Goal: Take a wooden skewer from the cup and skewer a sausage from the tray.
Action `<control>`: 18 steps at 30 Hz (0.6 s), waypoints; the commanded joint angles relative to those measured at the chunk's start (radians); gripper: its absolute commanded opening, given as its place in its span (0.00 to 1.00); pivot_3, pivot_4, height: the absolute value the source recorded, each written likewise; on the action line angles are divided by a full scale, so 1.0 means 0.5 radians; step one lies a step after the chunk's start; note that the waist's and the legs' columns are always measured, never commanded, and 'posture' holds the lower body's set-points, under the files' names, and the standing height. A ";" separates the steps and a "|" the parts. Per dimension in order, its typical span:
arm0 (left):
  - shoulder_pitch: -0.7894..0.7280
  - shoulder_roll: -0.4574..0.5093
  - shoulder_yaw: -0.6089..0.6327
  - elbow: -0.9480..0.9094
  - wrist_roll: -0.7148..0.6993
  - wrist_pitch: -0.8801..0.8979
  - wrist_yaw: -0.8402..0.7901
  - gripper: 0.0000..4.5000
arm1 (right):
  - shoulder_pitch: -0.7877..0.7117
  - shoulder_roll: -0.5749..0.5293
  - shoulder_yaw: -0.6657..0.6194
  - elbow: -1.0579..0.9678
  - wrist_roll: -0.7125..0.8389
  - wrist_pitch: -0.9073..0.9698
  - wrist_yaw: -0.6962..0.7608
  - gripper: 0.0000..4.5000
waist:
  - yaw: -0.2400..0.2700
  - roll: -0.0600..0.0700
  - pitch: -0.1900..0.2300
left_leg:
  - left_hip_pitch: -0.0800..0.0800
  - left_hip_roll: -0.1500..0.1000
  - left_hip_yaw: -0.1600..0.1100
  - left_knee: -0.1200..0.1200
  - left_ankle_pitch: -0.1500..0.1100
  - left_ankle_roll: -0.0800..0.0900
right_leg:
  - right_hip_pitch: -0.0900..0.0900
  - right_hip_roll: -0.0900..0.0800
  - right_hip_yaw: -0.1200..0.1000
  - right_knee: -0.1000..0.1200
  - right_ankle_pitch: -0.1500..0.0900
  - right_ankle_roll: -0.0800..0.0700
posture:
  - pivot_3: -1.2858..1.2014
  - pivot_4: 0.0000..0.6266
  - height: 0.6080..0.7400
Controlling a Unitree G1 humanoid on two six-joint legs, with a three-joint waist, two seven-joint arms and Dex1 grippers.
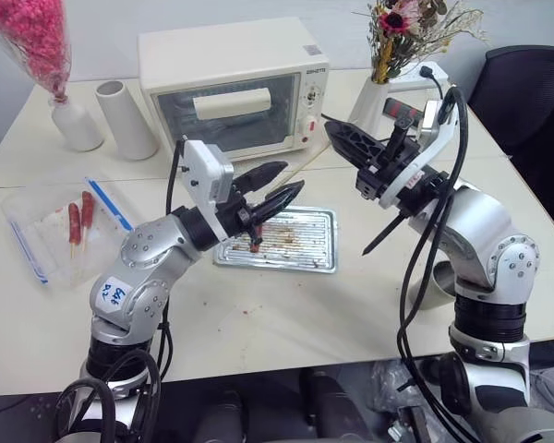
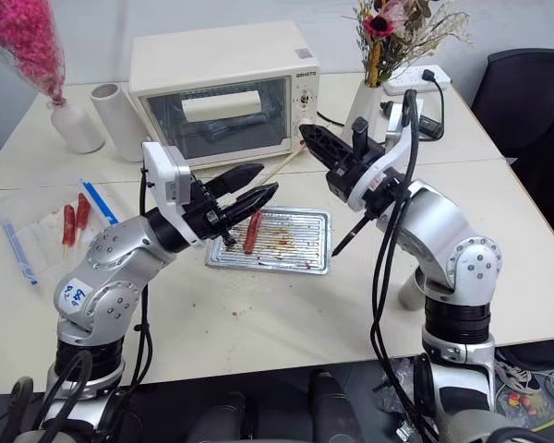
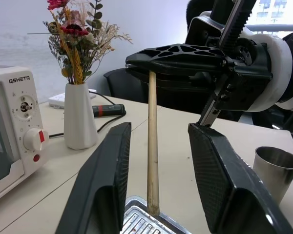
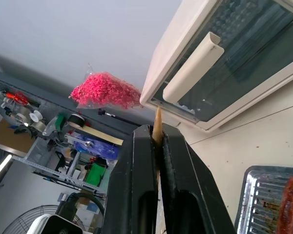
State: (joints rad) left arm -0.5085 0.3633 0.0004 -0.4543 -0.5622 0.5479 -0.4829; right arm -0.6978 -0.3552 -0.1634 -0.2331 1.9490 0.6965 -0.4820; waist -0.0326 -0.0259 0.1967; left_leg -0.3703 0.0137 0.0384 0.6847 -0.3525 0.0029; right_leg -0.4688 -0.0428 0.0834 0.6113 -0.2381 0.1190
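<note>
I should take the skewer's other end with my left gripper, because my right gripper is holding the wooden skewer's pointed end [image 4: 157, 124]. That will free my right gripper to grip the sausage [image 2: 252, 233].
My right gripper [image 1: 333, 127] is shut on the wooden skewer [image 3: 152, 146] near one end and holds it in the air above the tray [image 1: 307, 251]. The stick slants down toward my left gripper [image 1: 293, 177] and passes between its two fingers [image 3: 106, 180]. They stand apart, with a gap on each side of the stick. Below the left gripper, a dark-red sausage [image 2: 251, 231] lies at the left end of the stained silver tray. The grey metal cup [image 3: 276, 168] stands to the right of the tray, partly hidden behind my right arm.
A white toaster oven [image 1: 231, 88] stands behind the tray. A white vase of dried flowers [image 1: 377, 101] is at the back right. A white cylinder [image 1: 125, 118] and a vase of pink flowers [image 1: 74, 122] are at the back left. At the left lies a clear container [image 1: 46, 231] with sausages on sticks.
</note>
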 commanded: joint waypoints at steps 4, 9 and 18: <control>-0.053 -0.028 0.004 0.029 0.046 -0.093 -0.020 0.45 | -0.072 0.046 -0.065 -0.095 0.046 -0.031 -0.010 0.00 | 0.000 0.000 0.000 | 0.000 0.000 0.000 0.000 0.000 0.000 | 0.000 0.000 -0.001 0.000 0.000 0.000 | 0.52 0.24 1.00; -0.071 -0.068 0.021 0.070 0.053 -0.137 -0.006 0.41 | -0.071 0.069 -0.079 -0.104 0.046 -0.028 -0.021 0.00 | 0.001 0.000 0.000 | 0.000 0.000 0.000 0.000 0.000 0.000 | 0.000 -0.001 -0.001 0.000 0.000 0.000 | 0.52 0.24 1.00; -0.091 -0.093 0.021 0.089 0.046 -0.152 -0.004 0.00 | -0.068 0.085 -0.085 -0.112 0.046 -0.031 -0.029 0.00 | -0.001 0.000 0.000 | 0.000 0.000 0.000 0.000 0.000 0.000 | 0.000 -0.001 -0.001 0.001 0.000 0.000 | 0.52 0.24 1.00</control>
State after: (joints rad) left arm -0.5379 0.3205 0.0001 -0.3893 -0.5391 0.4880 -0.4877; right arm -0.7108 -0.3216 -0.1803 -0.2351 1.9492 0.6946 -0.4983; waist -0.0332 -0.0258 0.1966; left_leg -0.3702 0.0138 0.0382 0.6847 -0.3524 0.0028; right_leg -0.4688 -0.0432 0.0831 0.6116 -0.2380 0.1190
